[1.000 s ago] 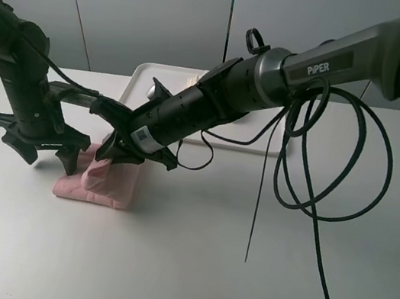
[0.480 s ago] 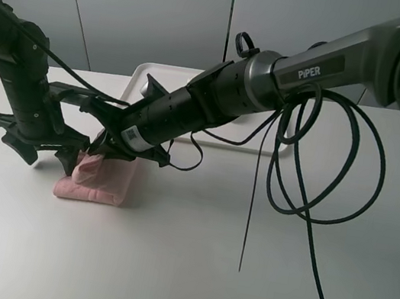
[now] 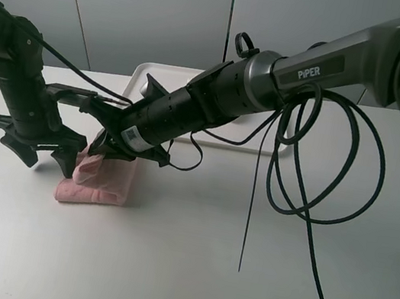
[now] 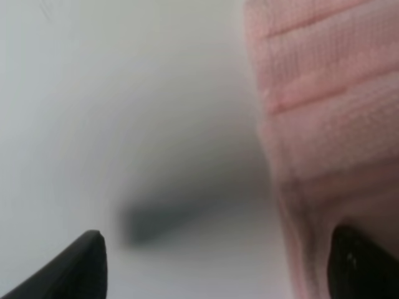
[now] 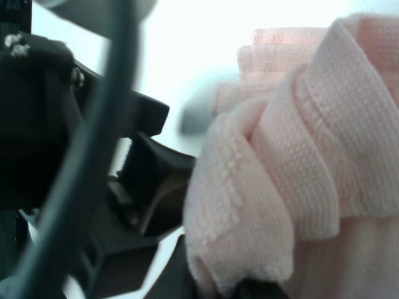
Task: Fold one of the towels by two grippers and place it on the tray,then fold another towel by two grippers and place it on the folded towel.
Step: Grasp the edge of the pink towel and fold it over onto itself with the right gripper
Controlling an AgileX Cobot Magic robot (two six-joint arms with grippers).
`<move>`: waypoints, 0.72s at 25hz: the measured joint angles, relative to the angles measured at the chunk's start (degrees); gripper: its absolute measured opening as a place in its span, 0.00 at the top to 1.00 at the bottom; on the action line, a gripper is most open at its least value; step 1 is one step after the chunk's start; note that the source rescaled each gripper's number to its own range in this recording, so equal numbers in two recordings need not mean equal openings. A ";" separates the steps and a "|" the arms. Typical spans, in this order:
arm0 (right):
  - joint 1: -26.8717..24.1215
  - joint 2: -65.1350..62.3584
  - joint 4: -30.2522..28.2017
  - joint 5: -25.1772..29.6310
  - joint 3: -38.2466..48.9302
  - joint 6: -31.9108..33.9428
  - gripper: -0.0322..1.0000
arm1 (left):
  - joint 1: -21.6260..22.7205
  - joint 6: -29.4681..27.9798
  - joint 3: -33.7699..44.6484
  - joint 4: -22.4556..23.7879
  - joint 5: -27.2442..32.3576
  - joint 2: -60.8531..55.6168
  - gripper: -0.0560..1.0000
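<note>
My right gripper is pinching the bunched edge of the pink towel's top layer. Next, I lay it flat and grip across the folded layers before I lift.
A pink towel lies partly folded on the white table, left of centre. My right gripper reaches across from the right and is shut on a bunched edge of the towel, holding it lifted over the rest. My left gripper stands open just left of the towel, and its right finger is beside the towel's left edge. In the left wrist view the towel fills the right side, and one dark fingertip is clear of it. No second towel is in view.
A white tray stands at the back of the table, largely hidden behind the right arm. Black cable loops hang from the right arm over the table's right half. The left arm's dark parts fill the left of the right wrist view.
My right gripper has moved left with the lifted towel edge, drawing it over the towel toward the left gripper. The left gripper has barely moved and stays open.
</note>
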 joint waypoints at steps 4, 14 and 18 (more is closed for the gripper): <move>0.00 0.00 0.11 0.00 0.00 0.00 0.92 | 2.51 2.58 -2.01 -3.97 0.33 -2.99 0.07; 0.00 0.00 0.11 -0.09 0.00 0.99 0.92 | 8.26 10.02 -5.26 -14.24 3.21 -7.84 0.07; 0.89 0.00 4.48 -0.27 0.00 0.46 0.78 | 8.51 11.01 -5.26 -14.99 3.48 -8.21 0.07</move>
